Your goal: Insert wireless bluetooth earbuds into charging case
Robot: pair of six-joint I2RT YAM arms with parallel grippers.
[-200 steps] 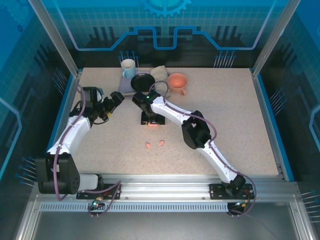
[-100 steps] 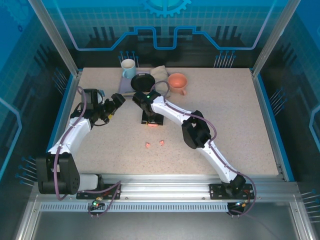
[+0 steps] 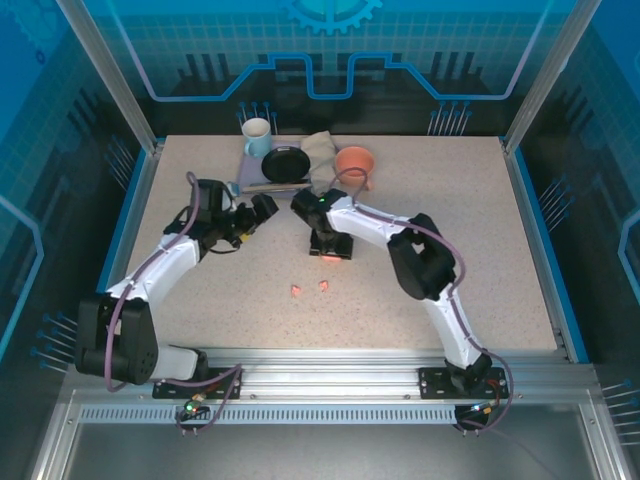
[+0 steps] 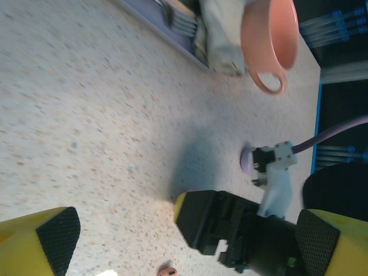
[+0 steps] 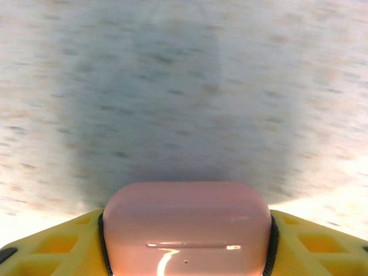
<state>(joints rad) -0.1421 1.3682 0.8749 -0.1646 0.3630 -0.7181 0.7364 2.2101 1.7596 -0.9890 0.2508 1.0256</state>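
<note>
The charging case's lid (image 5: 187, 246) is shut and the robot's right gripper grips both ends, so next the left gripper takes the case (image 3: 331, 258) before the right gripper opens it.
My right gripper (image 3: 328, 246) (image 5: 187, 241) is shut on a coral-pink charging case (image 5: 187, 221), lid closed, just above the table; the case's pink edge (image 3: 328, 257) peeks out below the fingers. Two coral-pink earbuds (image 3: 296, 290) (image 3: 323, 287) lie loose on the table in front of it, and one earbud (image 4: 167, 271) shows at the bottom of the left wrist view. My left gripper (image 3: 258, 212) (image 4: 187, 236) is open, to the left of the right gripper, holding nothing. A lilac rounded thing (image 4: 246, 160) is half hidden behind the right wrist.
At the back stand a white-and-blue mug (image 3: 257, 132), a black pan (image 3: 285, 163), a grey cloth (image 3: 322, 150) and a coral cup (image 3: 354, 162) (image 4: 270, 40). A fork (image 4: 178, 20) lies on a lavender tray (image 3: 247, 177). Bare table lies to the right and near the front edge.
Both arms have swung to the right. The right gripper has carried the pink case right and slightly nearer; the left gripper has followed toward the centre. The coral buds have not moved.
</note>
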